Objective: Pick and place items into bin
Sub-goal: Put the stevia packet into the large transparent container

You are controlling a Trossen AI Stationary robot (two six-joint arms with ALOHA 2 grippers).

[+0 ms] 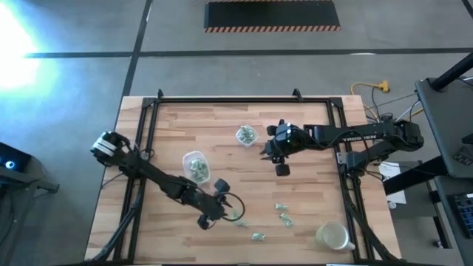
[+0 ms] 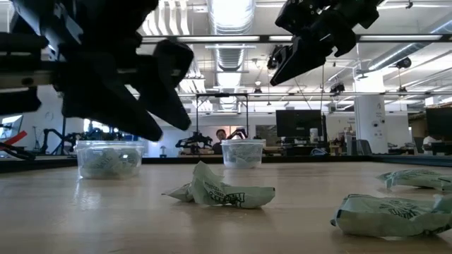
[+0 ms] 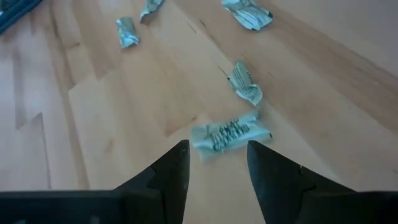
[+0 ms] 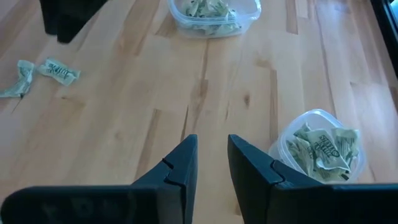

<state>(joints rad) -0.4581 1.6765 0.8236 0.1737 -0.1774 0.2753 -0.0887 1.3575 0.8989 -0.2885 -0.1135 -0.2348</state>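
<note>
My left gripper's open fingers have the nearest wrapped piece (image 3: 229, 135) ahead, its neighbour beyond, so I should keep lowering them until they straddle that piece (image 2: 181, 192).
Several small pale green-and-white wrapped pieces lie loose on the wooden table (image 1: 295, 185), among them one (image 1: 236, 217) at the near middle, also in the left wrist view (image 3: 230, 132). My left gripper (image 1: 224, 210) (image 3: 217, 155) is open, and that piece lies just past its fingertips, untouched. Two clear containers (image 1: 196, 166) (image 1: 245, 135) stand on the table and hold more pieces. My right gripper (image 1: 266, 151) (image 4: 212, 155) is open a little and empty. It hangs above the table beside the farther container (image 4: 320, 149).
More pieces lie right of my left gripper (image 1: 281, 207) (image 1: 285, 218) (image 1: 259, 236). A pale round container (image 1: 332, 236) stands near the table's near right corner. A black frame (image 1: 244, 100) runs around the table's edges. Bare wood lies between the two arms.
</note>
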